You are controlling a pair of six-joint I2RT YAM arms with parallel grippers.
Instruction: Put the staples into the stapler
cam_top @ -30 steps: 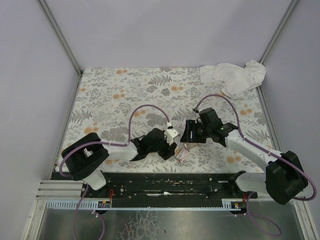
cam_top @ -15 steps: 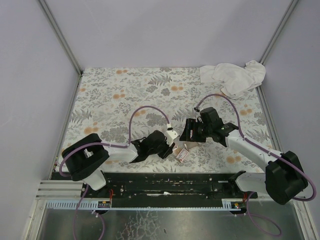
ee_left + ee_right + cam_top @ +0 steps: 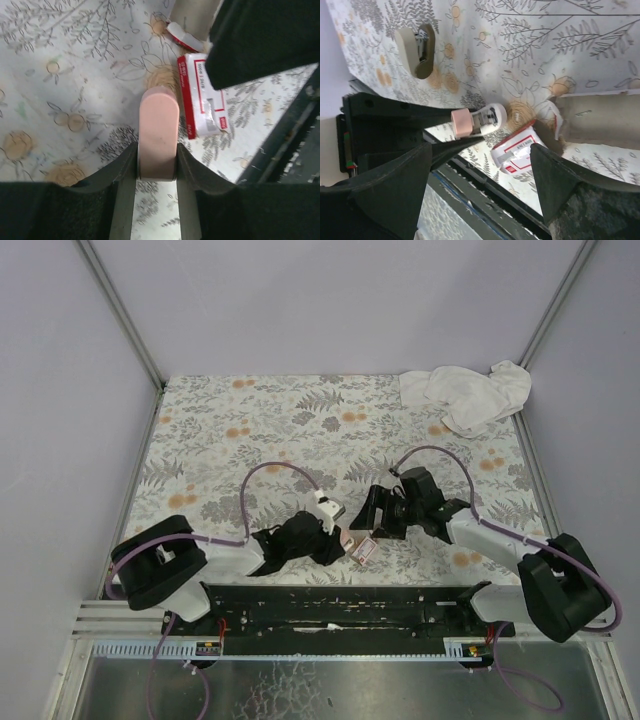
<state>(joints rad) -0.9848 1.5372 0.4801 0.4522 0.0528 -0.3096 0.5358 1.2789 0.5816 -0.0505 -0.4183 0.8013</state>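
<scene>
Next, my right gripper presses the stapler's pink cover (image 3: 462, 123) and its white end (image 3: 496, 118) together, because they stand apart, before my left gripper puts the stapler down.
My left gripper (image 3: 333, 530) is shut on the pink stapler (image 3: 158, 131), whose rounded end sticks out past the jaws (image 3: 157, 147). In the right wrist view the stapler (image 3: 477, 121) shows its white end and lies level just above the table. The staples box (image 3: 202, 95), white with red print, lies flat on the floral mat just right of the stapler (image 3: 362, 551). Its tan tray (image 3: 600, 120) lies beside it. My right gripper (image 3: 375, 515) is open and empty, hovering over box and stapler (image 3: 481, 150).
A white cloth (image 3: 470, 392) lies crumpled at the back right corner. A black rail (image 3: 340, 610) runs along the table's near edge, close to the box. A small beige and olive oval object (image 3: 417, 47) lies on the mat farther off.
My left arm has stayed low and its gripper has closed on the stapler. My right gripper has come down and a little left, closer to the box.
</scene>
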